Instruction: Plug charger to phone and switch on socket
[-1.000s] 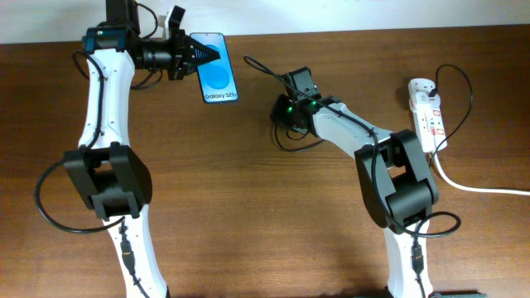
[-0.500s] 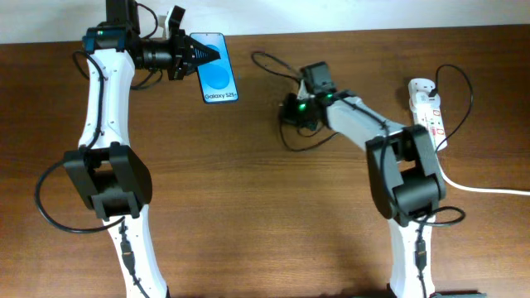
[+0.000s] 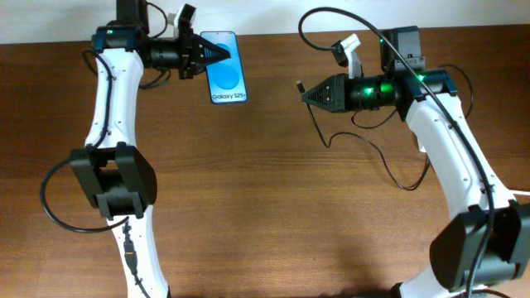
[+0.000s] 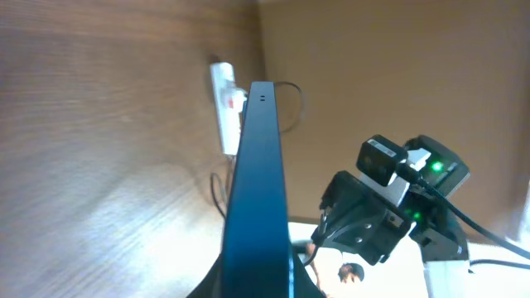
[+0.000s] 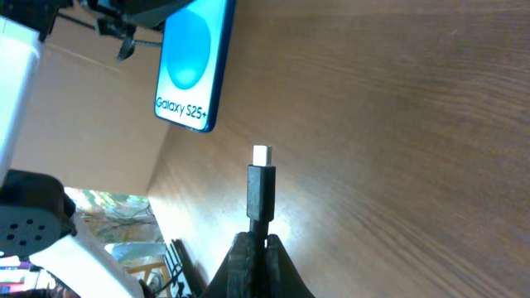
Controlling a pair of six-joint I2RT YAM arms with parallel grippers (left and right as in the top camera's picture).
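The plug (image 3: 300, 85) is off beside the phone, farther outward than the phone's bottom edge (image 3: 229, 103), so I should bring it round with my right gripper to face that edge.
My left gripper (image 3: 217, 55) is shut on the left edge of the phone (image 3: 228, 79), whose blue "Galaxy S25" screen faces up at the back left. In the left wrist view the phone (image 4: 257, 182) is seen edge-on between the fingers. My right gripper (image 3: 305, 95) is shut on the charger just behind its plug (image 3: 299, 84), right of the phone and apart from it. Its black cable (image 3: 331, 142) curls back under the arm. In the right wrist view the plug (image 5: 262, 184) sticks out of the fingers (image 5: 257, 242) toward the phone (image 5: 190, 66). The socket (image 4: 225, 103) shows only in the left wrist view.
The brown wooden table (image 3: 273, 207) meets a pale wall at the back. The right arm (image 3: 439, 141) stretches over the right side and covers the place where the socket lies. A loose black cable loop (image 3: 308, 21) rises above the right gripper.
My right arm has lifted and swung right, carrying the charger plug, which now points mostly to the back, right of the phone. My left gripper and the phone have shifted slightly right.
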